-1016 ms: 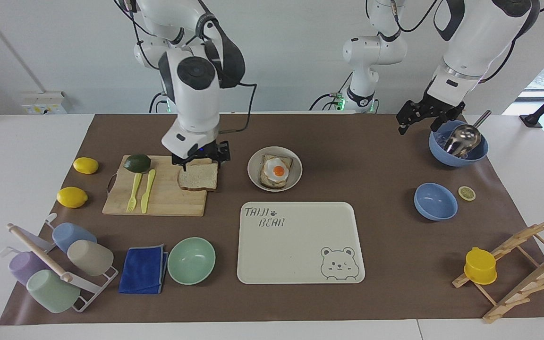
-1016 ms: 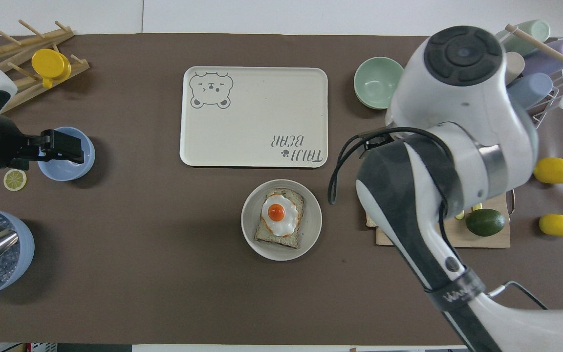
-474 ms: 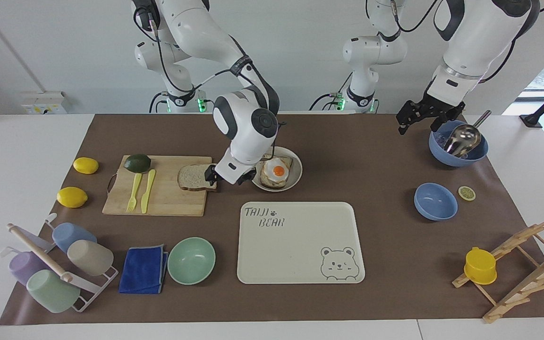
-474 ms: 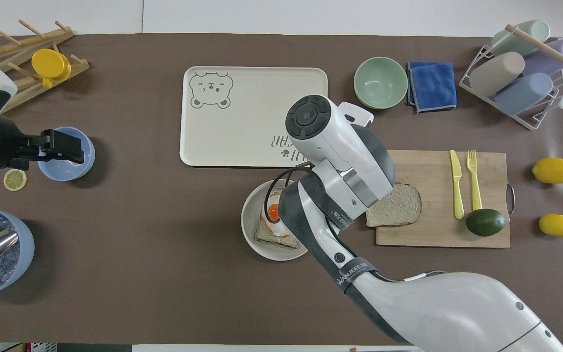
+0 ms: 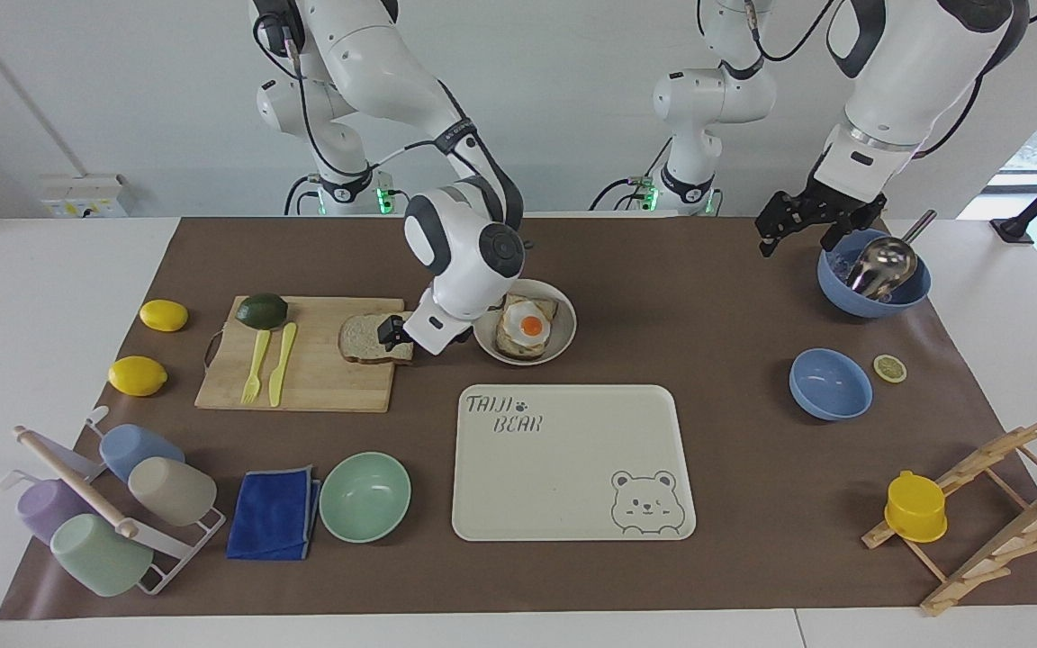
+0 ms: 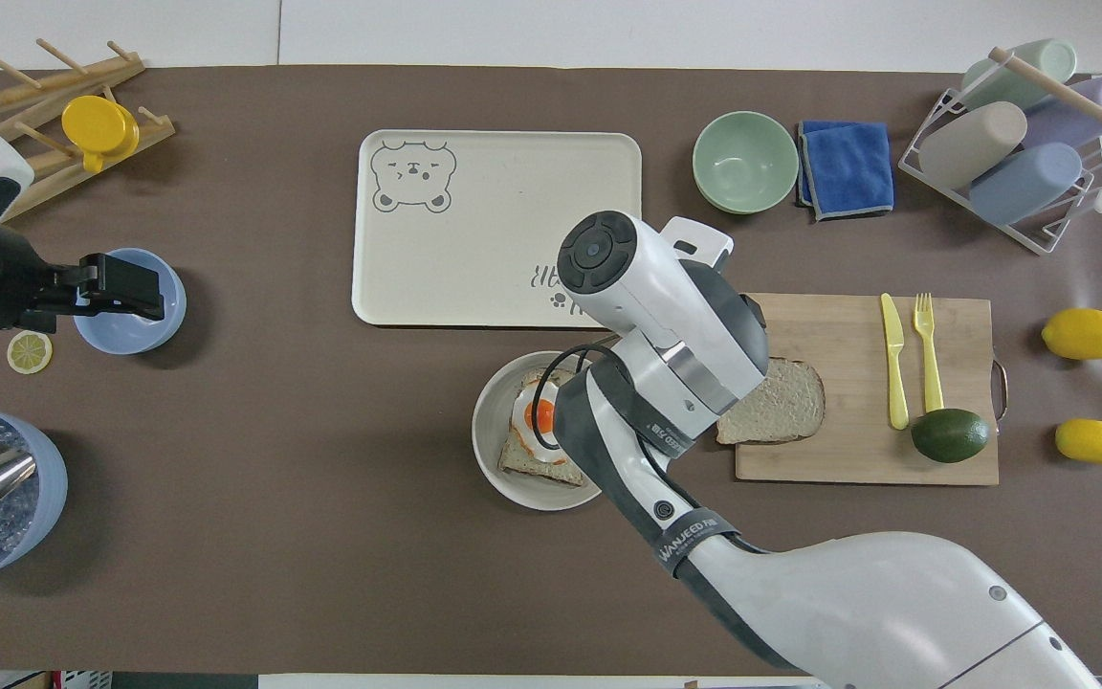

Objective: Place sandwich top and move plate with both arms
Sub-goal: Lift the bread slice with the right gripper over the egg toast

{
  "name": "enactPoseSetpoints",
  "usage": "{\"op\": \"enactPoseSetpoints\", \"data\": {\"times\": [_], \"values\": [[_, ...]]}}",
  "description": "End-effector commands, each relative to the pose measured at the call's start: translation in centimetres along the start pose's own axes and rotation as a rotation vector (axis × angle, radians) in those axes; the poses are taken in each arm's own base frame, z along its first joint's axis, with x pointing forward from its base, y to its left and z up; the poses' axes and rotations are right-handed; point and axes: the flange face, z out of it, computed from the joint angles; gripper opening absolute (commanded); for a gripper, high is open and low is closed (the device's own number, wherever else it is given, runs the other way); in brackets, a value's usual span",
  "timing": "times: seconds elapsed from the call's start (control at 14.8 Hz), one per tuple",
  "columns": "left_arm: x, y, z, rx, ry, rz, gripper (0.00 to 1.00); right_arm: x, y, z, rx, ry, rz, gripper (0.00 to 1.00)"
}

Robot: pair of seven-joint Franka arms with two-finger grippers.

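Note:
The edge of the sandwich top hangs over the cutting board (image 6: pixel 726 433) next to my open right gripper, so I should keep moving in until my fingers are on both sides of that edge (image 5: pixel 407 353) and close.
The sandwich top (image 5: pixel 367 337) (image 6: pixel 781 400), a speckled bread slice, lies flat on the wooden cutting board (image 5: pixel 320 387), at the board's edge toward the plate. The beige plate (image 5: pixel 567 322) (image 6: pixel 489 431) beside the board holds a toast with a fried egg (image 5: pixel 527 326). My right gripper (image 5: pixel 395 333) is down low between plate and board, open, its fingers at the bread's plate-side edge. The overhead view hides it under the wrist. My left gripper (image 5: pixel 793 232) (image 6: pixel 121 287) waits open in the air at the left arm's end.
The bear tray (image 5: pixel 572 463) lies farther from the robots than the plate. A mint bowl (image 5: pixel 365 496) and a blue cloth (image 5: pixel 274 513) sit beside it. An avocado (image 5: pixel 261 311), a fork and a knife share the board. Two blue bowls (image 5: pixel 830 384) stand below the left gripper.
The right arm swung from above the bread over toward the plate and came down low, then edged back to the bread's edge. Bread, plate and left arm have not moved.

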Motion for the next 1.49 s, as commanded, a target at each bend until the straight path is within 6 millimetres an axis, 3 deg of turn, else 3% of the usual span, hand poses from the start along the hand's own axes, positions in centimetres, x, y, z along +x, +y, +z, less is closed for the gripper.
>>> {"op": "enactPoseSetpoints", "data": {"times": [0.0,0.81,1.15,1.29,1.42], "values": [[-0.8,-0.3,-0.1,0.002,-0.007,-0.003,1.00,-1.1,0.6,0.4,-0.004,0.018,0.025,1.00],[-0.8,-0.3,-0.1,0.001,-0.007,-0.003,1.00,-4.2,-0.4,4.9,-0.015,-0.028,-0.004,1.00],[-0.8,-0.3,-0.1,0.001,-0.007,-0.003,1.00,-4.9,-0.5,5.6,-0.041,-0.031,-0.022,1.00],[-0.8,-0.2,-0.1,0.001,-0.009,-0.003,1.00,-5.1,-0.8,5.7,-0.084,-0.017,-0.046,0.93],[-0.8,-0.2,-0.1,0.001,-0.007,-0.002,1.00,-5.3,-1.1,5.6,-0.091,-0.016,-0.054,0.76]]}}
